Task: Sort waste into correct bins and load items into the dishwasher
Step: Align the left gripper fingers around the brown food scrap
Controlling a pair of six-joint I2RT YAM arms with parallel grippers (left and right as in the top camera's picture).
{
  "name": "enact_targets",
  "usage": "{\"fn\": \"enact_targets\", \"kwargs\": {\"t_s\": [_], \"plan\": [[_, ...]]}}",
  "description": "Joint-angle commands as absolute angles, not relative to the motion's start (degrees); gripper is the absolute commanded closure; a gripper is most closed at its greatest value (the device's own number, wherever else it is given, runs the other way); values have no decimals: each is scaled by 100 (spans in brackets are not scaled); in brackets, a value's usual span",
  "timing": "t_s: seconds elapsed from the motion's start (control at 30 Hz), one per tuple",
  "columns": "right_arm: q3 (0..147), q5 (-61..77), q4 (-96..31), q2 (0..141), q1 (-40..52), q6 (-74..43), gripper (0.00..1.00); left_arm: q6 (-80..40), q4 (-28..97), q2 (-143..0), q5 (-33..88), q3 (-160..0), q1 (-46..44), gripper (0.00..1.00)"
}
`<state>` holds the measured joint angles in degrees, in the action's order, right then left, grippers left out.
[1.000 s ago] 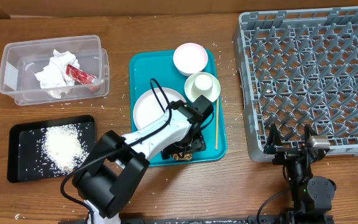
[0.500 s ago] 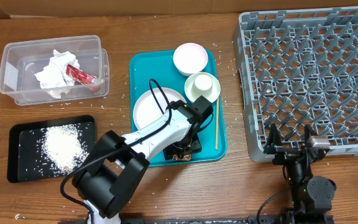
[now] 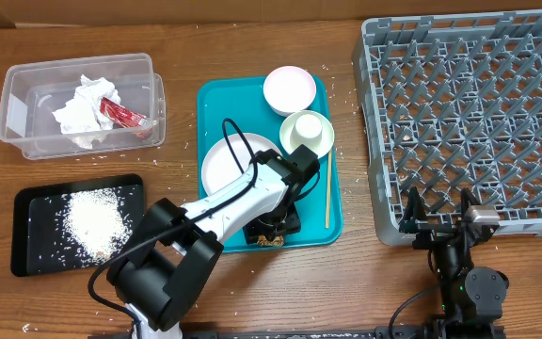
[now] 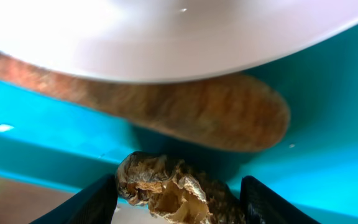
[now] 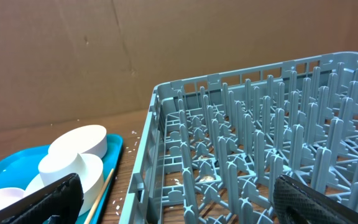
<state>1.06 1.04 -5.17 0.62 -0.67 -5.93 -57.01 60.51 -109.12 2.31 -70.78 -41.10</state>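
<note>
The brown food lump lies slanted across my left gripper's fingers, so I should open, rise clear, turn the gripper and grip the lump squarely by its ends.
My left gripper is low over the front of the teal tray. It is shut on the brown crumbly food lump, which fills the gap between its fingers. Part of the lump shows at the tray's front edge. The orange food stick lies just beyond it, partly under the rim of the white plate. The pink bowl and the green bowl with the white cup sit on the tray's back. My right gripper is open and empty at the grey rack's front left corner.
The clear tub at back left holds the white napkin and red wrapper. The black tray with rice lies at front left. A thin wooden stick lies along the teal tray's right side. Rice grains are scattered on the table.
My left gripper has shifted slightly left over the tray's front. The right arm has not moved.
</note>
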Motion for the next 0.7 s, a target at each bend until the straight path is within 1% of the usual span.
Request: {"fn": "enact_targets", "kwargs": {"t_s": [0.0, 0.33, 0.47, 0.6, 0.63, 0.67], "plan": [[47, 49, -482, 16, -34, -556, 0, -5719, 6248, -10862, 252, -7303, -4077, 35], [49, 49, -482, 16, -34, -556, 0, -5527, 6479, -10862, 215, -7623, -4064, 34], [47, 49, -482, 16, -34, -556, 0, -5524, 6816, -10862, -91, -7924, -3981, 34], [47, 49, -482, 16, -34, -556, 0, -5470, 6917, -10862, -139, -7979, -3911, 29], [49, 49, -482, 16, -34, -556, 0, -5452, 6901, -10862, -115, -7955, -3913, 27], [47, 49, -482, 16, -34, -556, 0, -5415, 6864, -10862, -64, -7898, -3916, 22]]}}
